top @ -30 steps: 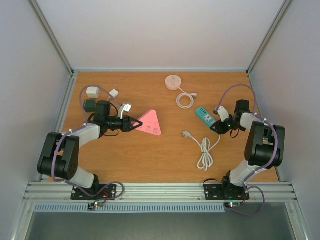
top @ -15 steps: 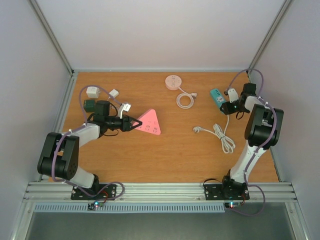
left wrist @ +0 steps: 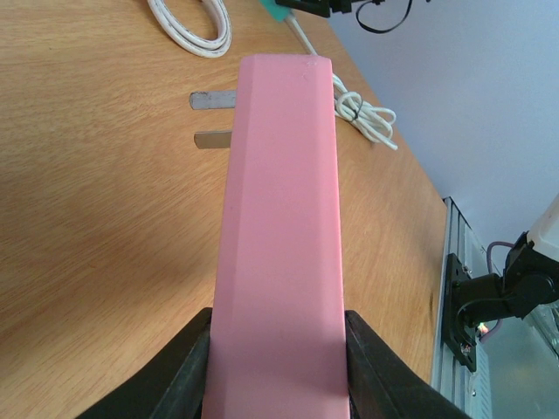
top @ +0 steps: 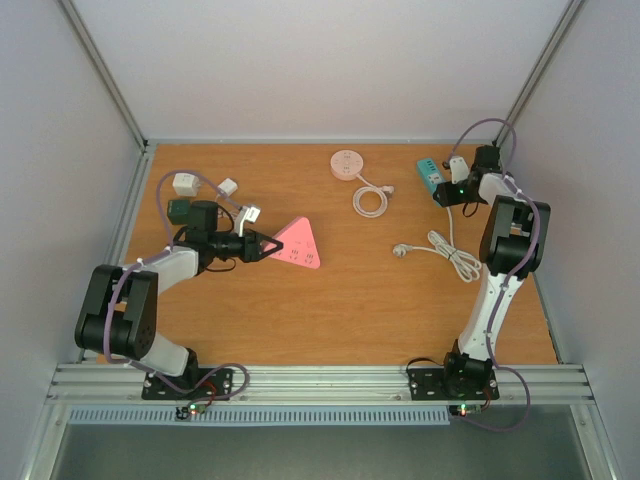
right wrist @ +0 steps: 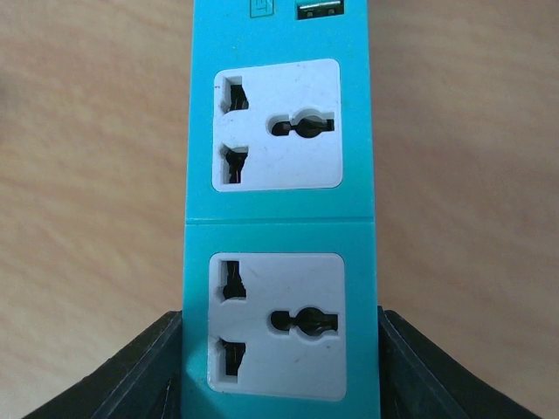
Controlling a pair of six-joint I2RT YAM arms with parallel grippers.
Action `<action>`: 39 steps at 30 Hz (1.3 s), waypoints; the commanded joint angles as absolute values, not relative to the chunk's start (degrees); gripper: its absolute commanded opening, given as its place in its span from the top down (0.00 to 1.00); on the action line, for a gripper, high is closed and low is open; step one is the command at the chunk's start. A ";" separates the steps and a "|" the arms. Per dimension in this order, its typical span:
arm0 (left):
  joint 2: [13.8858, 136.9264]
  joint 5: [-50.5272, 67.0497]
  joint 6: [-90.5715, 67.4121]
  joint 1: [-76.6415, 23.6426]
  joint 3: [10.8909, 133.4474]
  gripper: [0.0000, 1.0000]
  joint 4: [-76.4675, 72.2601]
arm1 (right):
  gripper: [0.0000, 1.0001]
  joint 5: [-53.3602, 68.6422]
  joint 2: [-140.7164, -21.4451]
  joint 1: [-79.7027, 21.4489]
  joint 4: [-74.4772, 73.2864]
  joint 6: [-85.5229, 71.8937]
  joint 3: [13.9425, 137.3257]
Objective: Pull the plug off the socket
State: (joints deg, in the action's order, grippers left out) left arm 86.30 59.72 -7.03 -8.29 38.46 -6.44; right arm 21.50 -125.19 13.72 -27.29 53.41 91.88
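The teal power strip's sockets [right wrist: 278, 127] are empty and the table's far edge [top: 414, 154] is clear, so the robot's right gripper should go on lowering the power strip there until it lies flat, and then let go.
My left gripper [top: 266, 246] is shut on one corner of a pink triangular socket block [top: 298, 244] that lies left of the table's middle. In the left wrist view the block [left wrist: 279, 218] shows edge-on between my fingers [left wrist: 175, 375], with two metal prongs [left wrist: 214, 120] at its side. My right gripper [top: 447, 190] is shut on a teal power strip [top: 431, 175] at the far right. In the right wrist view the strip [right wrist: 279, 218] shows two empty sockets. A white plug [top: 400, 250] on a bundled white cable [top: 458, 260] lies loose on the table, joined to the strip.
A round pink socket hub [top: 347, 163] with a coiled white cord [top: 370, 200] sits at the far middle. White adapters [top: 185, 185] and a green one [top: 179, 209] lie at the far left behind my left arm. Grey walls enclose the table.
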 commanded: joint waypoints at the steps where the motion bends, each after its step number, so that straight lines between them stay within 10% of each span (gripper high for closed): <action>1: 86.63 60.99 -6.51 -7.61 40.25 0.99 -8.93 | 0.74 19.83 -130.75 11.18 -29.60 50.55 100.53; 12: 86.01 60.73 -5.83 -6.64 40.40 0.99 -7.70 | 0.64 17.35 -139.90 7.66 -35.77 47.38 116.60; 29: 82.79 57.38 7.73 -3.71 42.75 0.99 6.92 | 0.02 20.50 -133.05 7.64 -39.21 44.79 118.62; 39: 79.73 57.38 24.41 5.74 46.93 0.99 28.25 | 0.01 25.76 -126.16 7.65 -41.70 43.13 117.73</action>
State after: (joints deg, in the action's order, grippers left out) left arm 81.36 56.45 14.39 1.58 43.97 17.80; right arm 22.09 -130.98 7.97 -39.75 44.73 116.86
